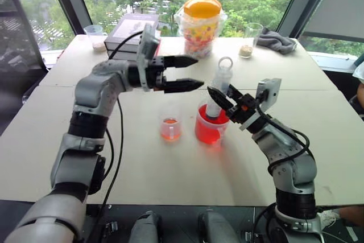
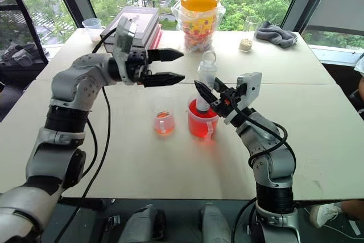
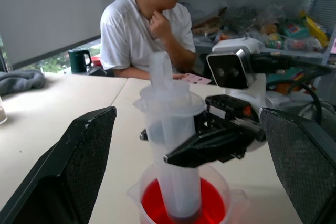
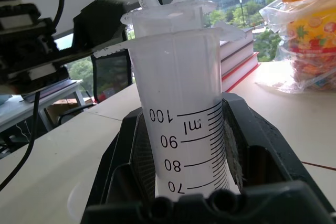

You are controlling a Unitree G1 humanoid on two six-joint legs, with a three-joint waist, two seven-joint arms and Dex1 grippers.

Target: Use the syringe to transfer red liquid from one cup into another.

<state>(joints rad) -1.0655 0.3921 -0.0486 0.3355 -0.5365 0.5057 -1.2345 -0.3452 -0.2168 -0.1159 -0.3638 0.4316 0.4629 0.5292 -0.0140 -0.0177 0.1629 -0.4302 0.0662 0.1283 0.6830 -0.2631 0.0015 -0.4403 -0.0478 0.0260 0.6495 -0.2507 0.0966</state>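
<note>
The plunger is low in the syringe's body (image 1: 220, 82), which my right gripper is holding. My left gripper should draw the plunger's ring up before the syringe comes out of the liquid.
The syringe (image 1: 219, 86) stands upright in the handled cup (image 1: 211, 130), its tip down in the red liquid (image 3: 210, 205). My right gripper (image 1: 218, 98) is shut on the syringe's barrel, just above the cup's rim; its black fingers (image 4: 126, 156) flank the printed scale. The plunger's ring sits close above the barrel's flange. My left gripper (image 1: 199, 71) is open, held level above the table and pointing at the syringe's top from the left, a short way off. The small handled cup (image 1: 170, 129), with orange-red liquid low down, stands just left of the larger handled cup.
At the table's far side stand a candy jar with an orange lid (image 1: 200, 24), stacked books (image 1: 129, 33), a glass with brown grains (image 1: 248, 41), a grey cloth (image 1: 277, 41) and a clear cup (image 1: 95, 37). A person (image 3: 149, 24) sits beyond the table's right end.
</note>
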